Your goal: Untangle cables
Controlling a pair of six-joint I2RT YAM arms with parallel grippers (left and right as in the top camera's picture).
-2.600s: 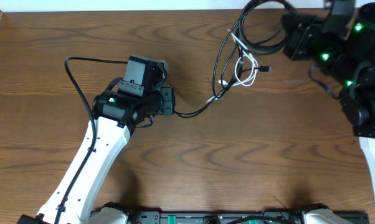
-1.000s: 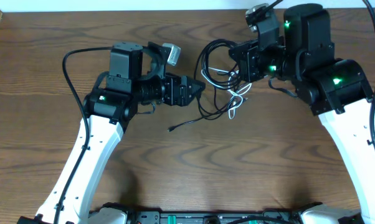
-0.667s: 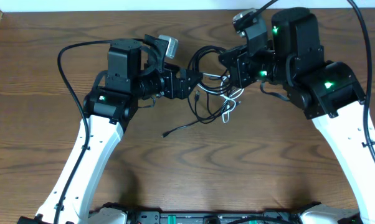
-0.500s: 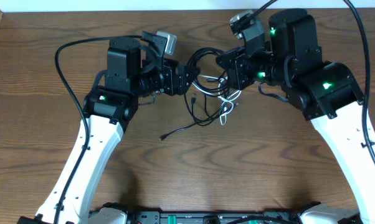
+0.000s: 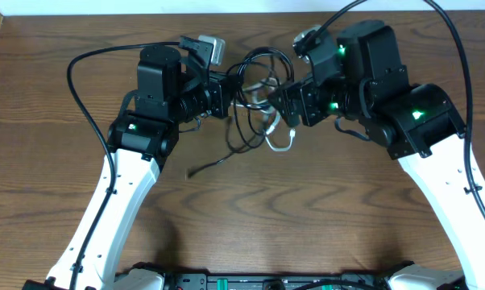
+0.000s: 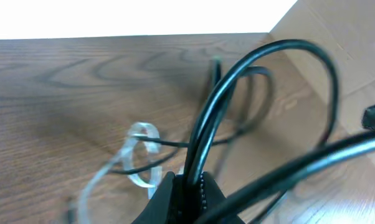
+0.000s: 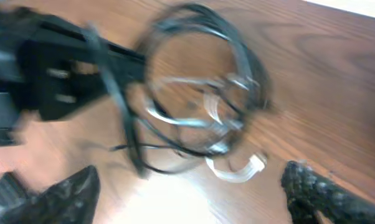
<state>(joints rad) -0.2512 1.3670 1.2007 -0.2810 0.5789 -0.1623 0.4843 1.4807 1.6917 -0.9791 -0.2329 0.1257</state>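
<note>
Black loops (image 5: 264,52) in my left gripper hang bunched above the white cable (image 5: 272,125), so my right gripper should move away until they lie spread, then grab the white cable.
The cables (image 5: 259,55) are a tangle of thin black loops with one white cable (image 5: 276,147), held between the two arms at the back of the table. My left gripper (image 5: 229,91) is shut on a black loop, which rises from between its jaws (image 6: 186,185) in the left wrist view. My right gripper (image 5: 289,103) stands open just right of the tangle. Its two fingers are spread wide in the right wrist view, with the bundle (image 7: 200,106) and the white cable (image 7: 237,169) ahead of them, nothing between. One black tail ends in a plug (image 5: 191,172) on the table.
The thick black arm cable (image 5: 77,80) arcs left of the left arm, and another (image 5: 460,56) runs over the right arm. The table's back edge (image 5: 242,14) lies close behind the tangle. A bar with connectors (image 5: 267,282) sits at the front edge.
My left gripper is still shut on a black loop. My right gripper has opened and let go of the tangle. The right arm and the bundle have shifted left, and the left arm toward the back.
</note>
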